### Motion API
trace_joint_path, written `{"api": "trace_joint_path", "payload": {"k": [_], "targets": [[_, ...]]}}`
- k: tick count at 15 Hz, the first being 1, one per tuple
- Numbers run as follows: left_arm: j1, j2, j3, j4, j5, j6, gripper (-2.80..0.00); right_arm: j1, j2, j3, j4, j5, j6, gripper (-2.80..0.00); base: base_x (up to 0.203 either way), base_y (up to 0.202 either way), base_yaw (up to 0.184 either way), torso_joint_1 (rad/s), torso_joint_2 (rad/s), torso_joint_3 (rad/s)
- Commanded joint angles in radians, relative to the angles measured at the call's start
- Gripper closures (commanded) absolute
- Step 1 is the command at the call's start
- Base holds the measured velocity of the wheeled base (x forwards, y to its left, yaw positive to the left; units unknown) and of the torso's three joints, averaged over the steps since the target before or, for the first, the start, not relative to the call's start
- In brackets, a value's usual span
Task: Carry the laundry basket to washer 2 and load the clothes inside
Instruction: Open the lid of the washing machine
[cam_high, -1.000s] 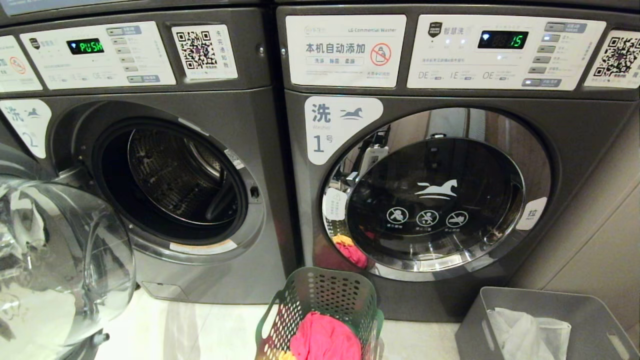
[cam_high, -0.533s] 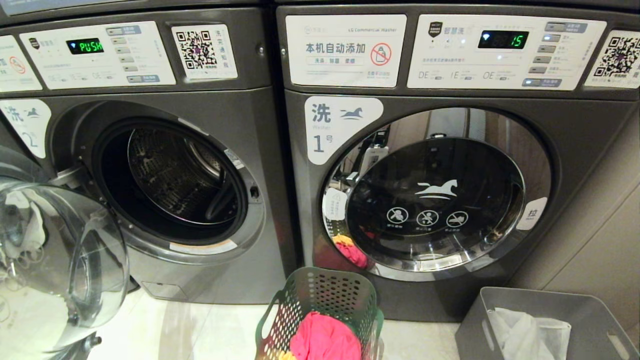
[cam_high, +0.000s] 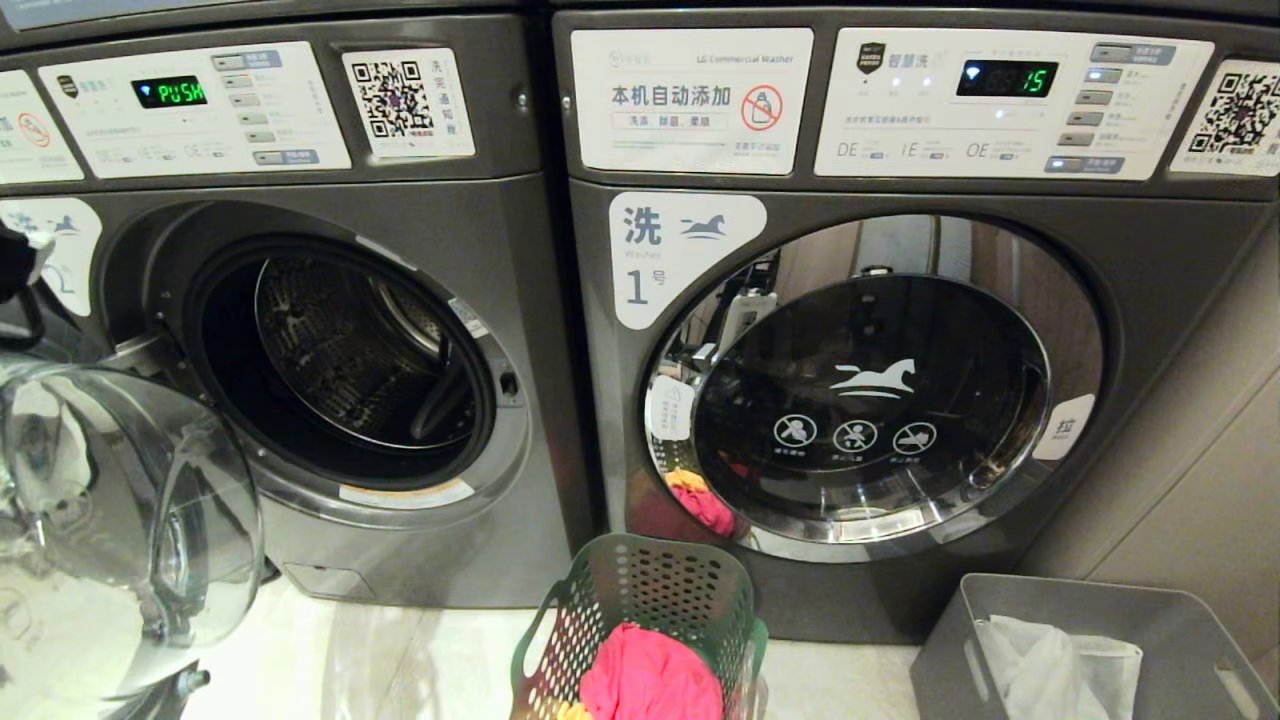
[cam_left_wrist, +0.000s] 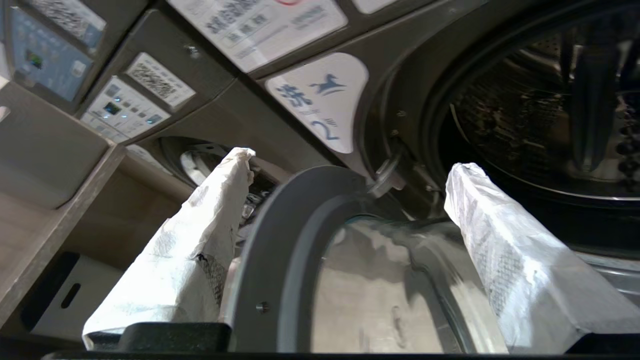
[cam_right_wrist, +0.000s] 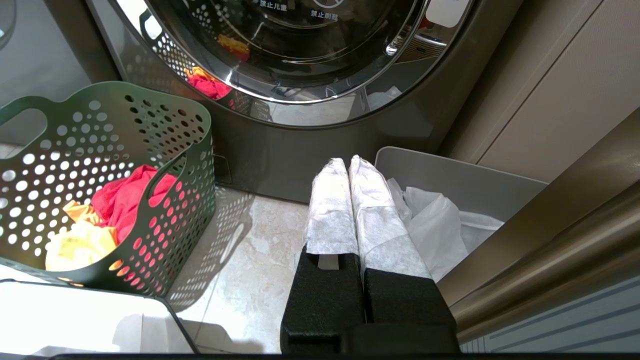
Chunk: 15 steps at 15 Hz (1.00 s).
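Observation:
The round glass door (cam_high: 126, 522) still sticks out forward from its hinge (cam_high: 142, 353), so it will swing open further and stay open when I give it a push.
Washer 2 (cam_high: 470, 300), on the left, has its round glass door (cam_high: 130, 520) swung open and its drum (cam_high: 340, 350) empty. My left gripper (cam_left_wrist: 352, 160) is open wide, one white-wrapped finger on each side of the door's grey rim (cam_left_wrist: 280, 240), just below the "2" label (cam_left_wrist: 325, 100). A dark piece of that arm (cam_high: 15, 265) shows at the far left edge. The green laundry basket (cam_high: 640, 590) stands on the floor before washer 1, holding the clothes: a magenta-pink garment (cam_high: 650, 675) and a yellow one (cam_right_wrist: 80, 240). My right gripper (cam_right_wrist: 349, 161) hangs shut and empty beside the basket.
Washer 1 (cam_high: 1150, 280) on the right has its chrome-rimmed door (cam_high: 870, 390) closed. A grey solid bin (cam_high: 1100, 610) with a white bag (cam_high: 1055, 665) stands at the lower right, ahead and to the right of my right gripper. Pale tiled floor (cam_high: 400, 660) lies between the open door and the basket.
A dark piece of my left arm has come into the head view at the far left edge. The open glass door has shifted slightly. The basket, clothes and right arm have not moved.

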Motion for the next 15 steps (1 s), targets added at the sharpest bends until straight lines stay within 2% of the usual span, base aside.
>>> {"api": "trace_joint_path", "payload": {"k": [1,2,4,6,8,12,15], "targets": [[-0.027,0.03,0.017,-0.001,0.017,0.002,-2.8,0.0,0.0,0.0,0.001,0.001,-0.001,0.0,0.0,0.0,0.0,0.0,0.0,0.0],[-0.034,0.045,0.03,0.001,0.064,-0.014,-2.8,0.0,0.0,0.0,0.001,0.001,-0.001,0.0,0.0,0.0,0.0,0.0,0.0,0.0],[-0.059,0.071,0.056,0.03,0.2,-0.104,-2.8,0.0,0.0,0.0,0.001,0.001,-0.001,0.0,0.0,0.0,0.0,0.0,0.0,0.0],[-0.063,0.075,0.06,0.141,0.236,-0.188,-2.8,0.0,0.0,0.0,0.001,0.001,-0.001,0.0,0.0,0.0,0.0,0.0,0.0,0.0],[-0.063,0.07,0.076,0.16,0.293,-0.228,-2.8,0.0,0.0,0.0,0.001,0.001,-0.001,0.0,0.0,0.0,0.0,0.0,0.0,0.0],[-0.055,0.07,0.101,0.226,0.305,-0.34,-2.8,0.0,0.0,0.0,0.001,0.001,-0.001,0.0,0.0,0.0,0.0,0.0,0.0,0.0],[-0.027,0.061,0.102,0.233,0.308,-0.361,-2.8,0.0,0.0,0.0,0.001,0.001,-0.001,0.0,0.0,0.0,0.0,0.0,0.0,0.0]]}}
